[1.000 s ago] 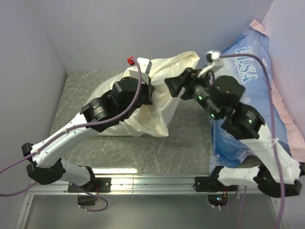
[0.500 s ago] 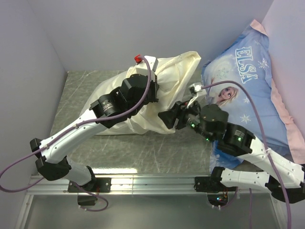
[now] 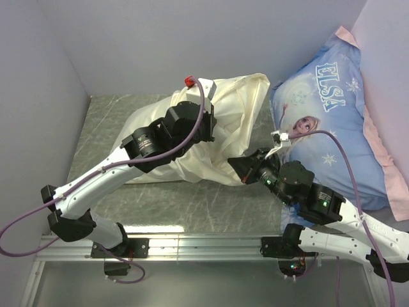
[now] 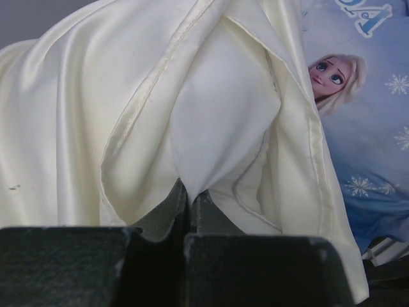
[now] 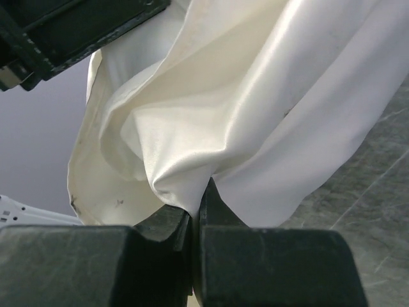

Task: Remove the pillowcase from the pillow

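Observation:
I should open my right gripper, which is holding the pillowcase's near corner (image 3: pixel 225 174), and then pull the pillowcase's far corner (image 3: pixel 261 80), which hangs loose around the pillow.
The cream pillowcase (image 3: pixel 233 109) is bunched up at the middle of the table, its hemmed mouth (image 4: pixel 137 109) gaping in the left wrist view. Whiter fabric of the pillow (image 4: pixel 223 115) shows inside that mouth. My left gripper (image 4: pixel 190 190) is shut on a pinch of this whiter fabric, high on the bundle in the top view (image 3: pixel 206 130). My right gripper (image 5: pixel 197 199) is shut on a fold of the pillowcase (image 5: pixel 192 147) at the bundle's lower right corner (image 3: pixel 232 162). Most of the pillow is hidden by the case.
A blue ELSA-print pillow (image 3: pixel 332 109) with a pink edge leans at the back right, right beside the right arm. Grey walls close in the left, back and right. The marbled table top (image 3: pixel 192 204) shows in front of the bundle.
My right gripper has come down from the case's upper right to its lower right corner and shut on a fold there. The left arm shifted slightly, its grip unchanged.

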Action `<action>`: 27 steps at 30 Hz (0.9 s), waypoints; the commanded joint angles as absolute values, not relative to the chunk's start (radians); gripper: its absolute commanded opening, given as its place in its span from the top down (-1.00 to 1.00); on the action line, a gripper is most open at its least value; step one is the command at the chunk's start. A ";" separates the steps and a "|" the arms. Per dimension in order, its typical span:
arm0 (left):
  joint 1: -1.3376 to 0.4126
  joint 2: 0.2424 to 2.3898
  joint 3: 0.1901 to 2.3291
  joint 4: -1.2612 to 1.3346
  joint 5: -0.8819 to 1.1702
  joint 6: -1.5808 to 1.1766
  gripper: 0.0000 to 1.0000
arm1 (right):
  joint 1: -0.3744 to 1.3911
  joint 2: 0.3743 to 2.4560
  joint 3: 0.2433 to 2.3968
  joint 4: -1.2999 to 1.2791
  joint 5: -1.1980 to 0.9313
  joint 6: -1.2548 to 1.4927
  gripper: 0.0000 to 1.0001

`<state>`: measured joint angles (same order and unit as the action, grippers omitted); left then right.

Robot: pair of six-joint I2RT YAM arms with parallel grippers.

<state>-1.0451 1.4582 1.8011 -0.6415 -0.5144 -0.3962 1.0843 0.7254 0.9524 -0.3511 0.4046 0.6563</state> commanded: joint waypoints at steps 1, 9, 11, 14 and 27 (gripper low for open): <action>-1.015 1.379 1.896 -0.529 -0.627 -0.385 0.99 | 1.091 0.710 0.891 -0.410 0.483 0.727 1.00; -1.002 1.328 1.910 -0.566 -0.663 -0.365 0.99 | 1.089 0.588 0.787 -0.431 0.555 0.758 0.87; -0.994 1.321 1.905 -0.566 -0.664 -0.361 0.99 | 1.091 0.580 0.779 -0.448 0.546 0.764 0.88; -0.982 1.316 1.902 -0.571 -0.660 -0.362 0.99 | 1.089 0.559 0.740 -0.416 0.474 0.764 0.74; -0.977 1.312 1.907 -0.560 -0.539 -0.368 0.99 | 1.077 0.679 0.704 -0.304 0.469 0.767 1.00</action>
